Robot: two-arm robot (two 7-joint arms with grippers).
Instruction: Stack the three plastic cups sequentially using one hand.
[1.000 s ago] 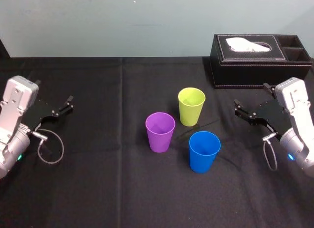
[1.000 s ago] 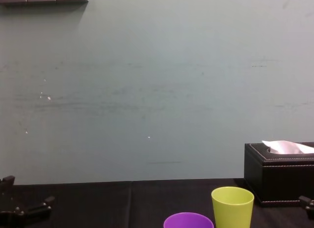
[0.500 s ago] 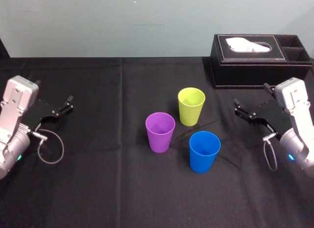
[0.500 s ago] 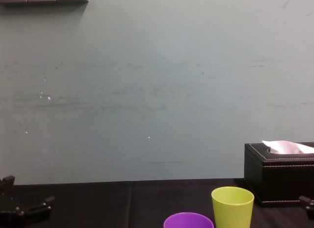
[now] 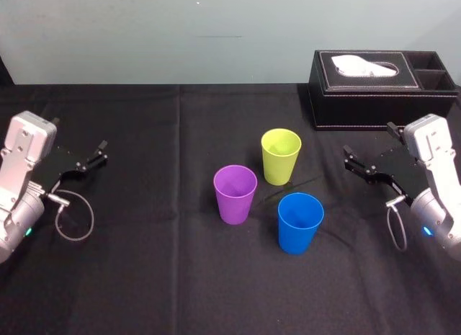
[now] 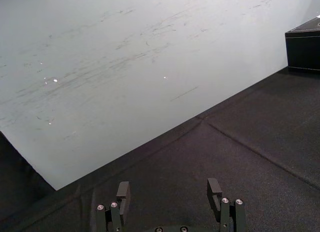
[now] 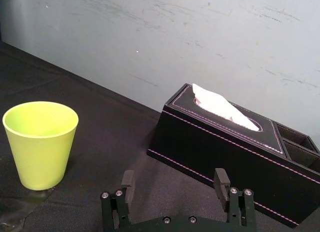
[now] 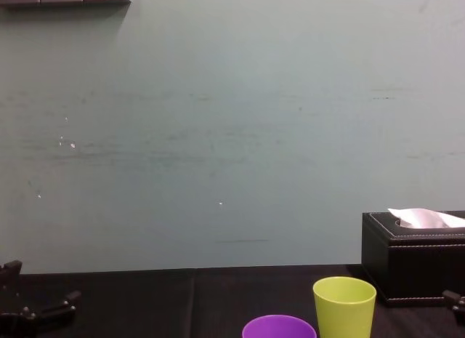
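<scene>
My gripper will lower the blue cup into the purple cup, where it should sink almost to its rim, because the blue cup tapers downward.
Three plastic cups stand upright and apart mid-table: the purple cup on the left, the yellow-green cup behind, and the blue cup nearest me. In the chest view the yellow-green cup and the purple cup's rim show. My right gripper hovers to the right of the cups, open and empty; its wrist view has the open gripper with the yellow-green cup off to one side. My left gripper rests at the table's left, open, with nothing between its fingers.
A black tissue box stands at the back right, just behind my right gripper. The black cloth table ends at a pale wall. A cable loop hangs from the left wrist.
</scene>
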